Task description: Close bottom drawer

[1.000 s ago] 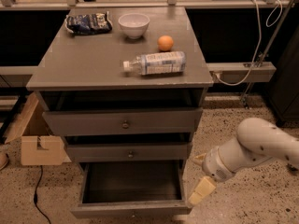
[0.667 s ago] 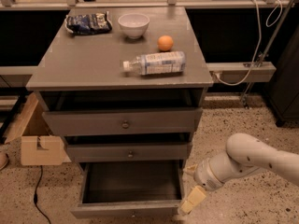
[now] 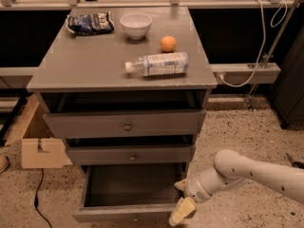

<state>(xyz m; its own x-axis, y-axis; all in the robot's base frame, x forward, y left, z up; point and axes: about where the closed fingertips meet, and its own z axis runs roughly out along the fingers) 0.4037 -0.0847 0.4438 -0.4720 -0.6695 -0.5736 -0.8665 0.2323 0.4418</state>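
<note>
The bottom drawer (image 3: 133, 187) will slide straight back evenly when I push at its corner, because the long grey front (image 3: 125, 214) is parallel to the drawers above.
The bottom drawer (image 3: 133, 212) is the lowest of three grey drawers and stands pulled far out, its dark grey inside showing empty. Its front runs along the bottom edge of the view. My gripper (image 3: 182, 202) hangs at the drawer's front right corner, at the end of the white arm (image 3: 247, 172) coming in from the right. One pale finger (image 3: 180, 212) points down beside the drawer front. The middle drawer (image 3: 130, 154) and the top drawer (image 3: 126, 123) above it are each pulled out a little.
On the cabinet top (image 3: 85, 65) lie a plastic bottle (image 3: 159, 64), an orange (image 3: 167, 43), a white bowl (image 3: 136, 24) and a chip bag (image 3: 89, 23). A cardboard box (image 3: 35, 144) stands on the floor at the left, with a black cable (image 3: 38, 198) nearby.
My arm has moved left and down, bringing the gripper from right of the cabinet to the bottom drawer's front right corner. The drawer has not visibly moved.
</note>
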